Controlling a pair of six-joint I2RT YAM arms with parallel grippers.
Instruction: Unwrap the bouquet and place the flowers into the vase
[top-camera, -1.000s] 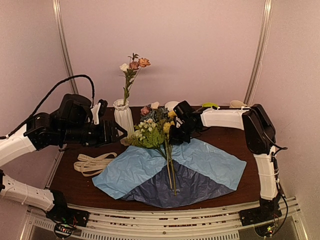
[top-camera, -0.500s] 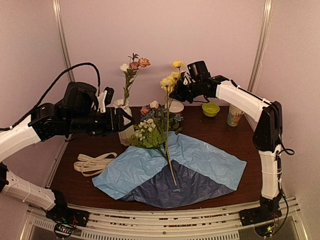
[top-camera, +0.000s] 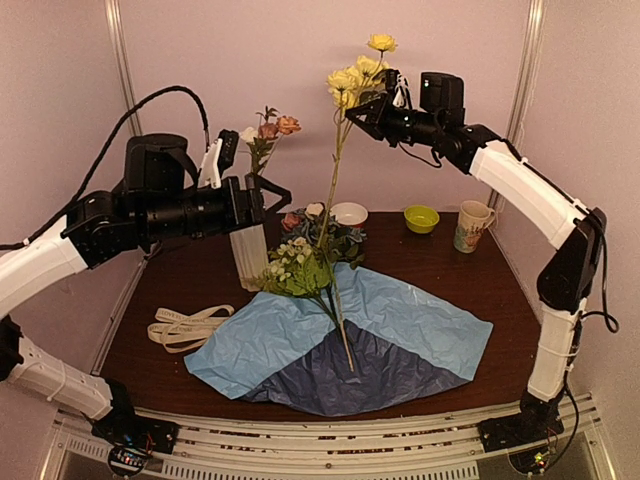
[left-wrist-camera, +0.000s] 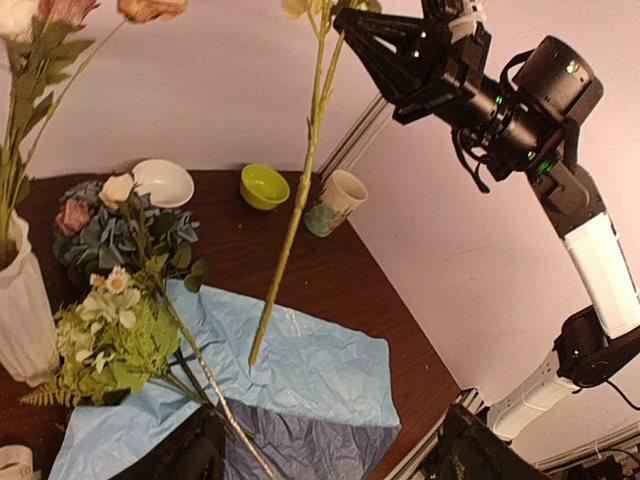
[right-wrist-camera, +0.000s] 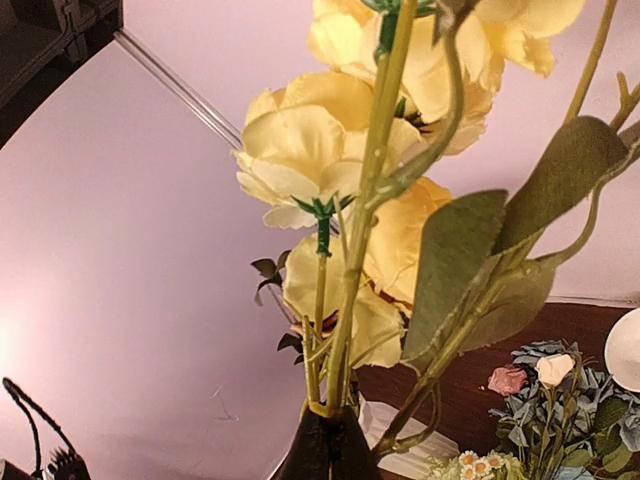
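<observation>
The yellow flowers' stem (top-camera: 335, 172) is hanging upright and facing my open left gripper (top-camera: 273, 195), so I should keep holding it up with my right gripper until my left gripper closes on it.
My right gripper (top-camera: 352, 108) is shut on the stem of a spray of yellow flowers (top-camera: 357, 72), held high above the table; the fingertips (right-wrist-camera: 335, 440) pinch the stem just below the blooms (right-wrist-camera: 310, 150). The stem's lower end (left-wrist-camera: 252, 358) hangs over the unfolded blue paper (top-camera: 400, 320). The rest of the flowers (top-camera: 303, 258) lie on the paper. The white ribbed vase (top-camera: 248, 258) holds white, pink and orange blooms (top-camera: 268, 127). My left gripper (top-camera: 268, 193) hovers open just above and in front of the vase, with nothing between its fingers (left-wrist-camera: 185, 455).
A cream ribbon (top-camera: 185, 325) lies left of the paper. A white bowl (top-camera: 349, 212), a green bowl (top-camera: 421, 218) and a patterned mug (top-camera: 472, 225) stand along the back of the table. The vase (left-wrist-camera: 20, 300) sits at the left wrist view's left edge.
My right gripper has lifted the yellow flowers from the pile to high above the table. The left arm has risen beside the vase and its jaws have widened slightly.
</observation>
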